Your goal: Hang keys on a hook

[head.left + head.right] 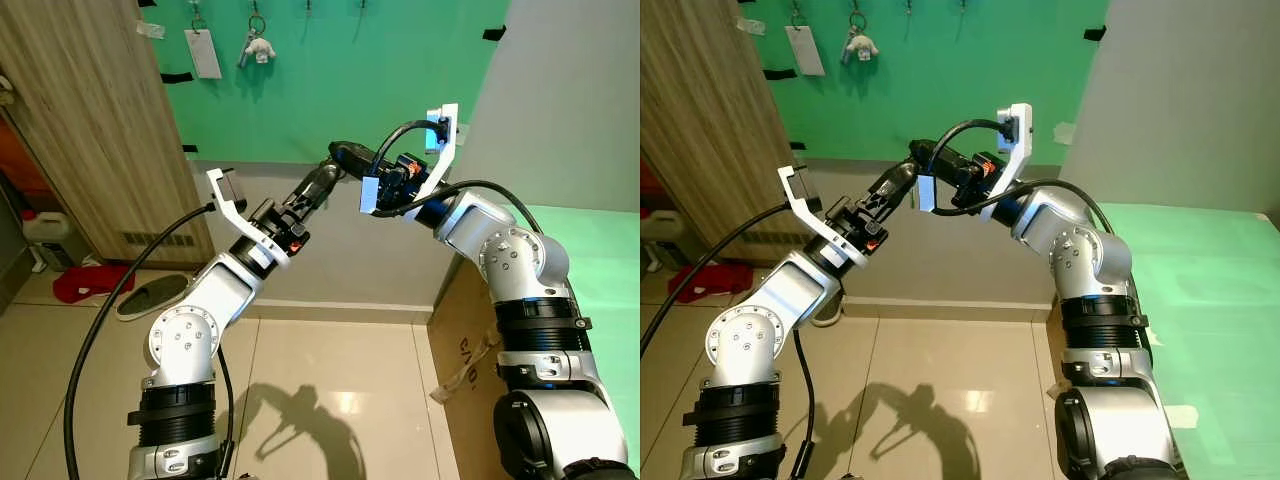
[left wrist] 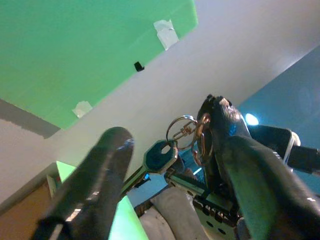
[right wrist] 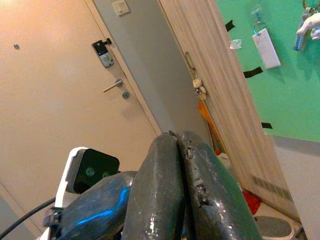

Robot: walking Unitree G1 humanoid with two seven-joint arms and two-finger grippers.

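Loose silver rings (image 2: 181, 131) join the dark-headed key (image 2: 160, 158) to the copper clip. The key will hang straight down when I put the keys on a hook.
A bunch of keys (image 2: 161, 155), a dark-headed key on silver rings with a copper clip, hangs between the spread fingers of my left gripper (image 2: 167, 125). My left gripper (image 1: 330, 178) is open and raised in front of the green wall (image 1: 330, 80). My right gripper (image 1: 340, 152) meets it from the right, fingers pressed shut (image 3: 177, 137), apparently on the keys; the grip point itself is hidden. Hooks (image 1: 308, 6) line the top of the green wall. One holds a white tag (image 1: 203, 52), another a small toy keychain (image 1: 257, 48).
A wooden cabinet (image 1: 80, 120) stands at the left, with a red cloth (image 1: 85, 283) and a grey shoe (image 1: 150, 297) on the tiled floor beside it. A cardboard box (image 1: 465, 350) sits at the lower right under a grey wall (image 1: 570, 90).
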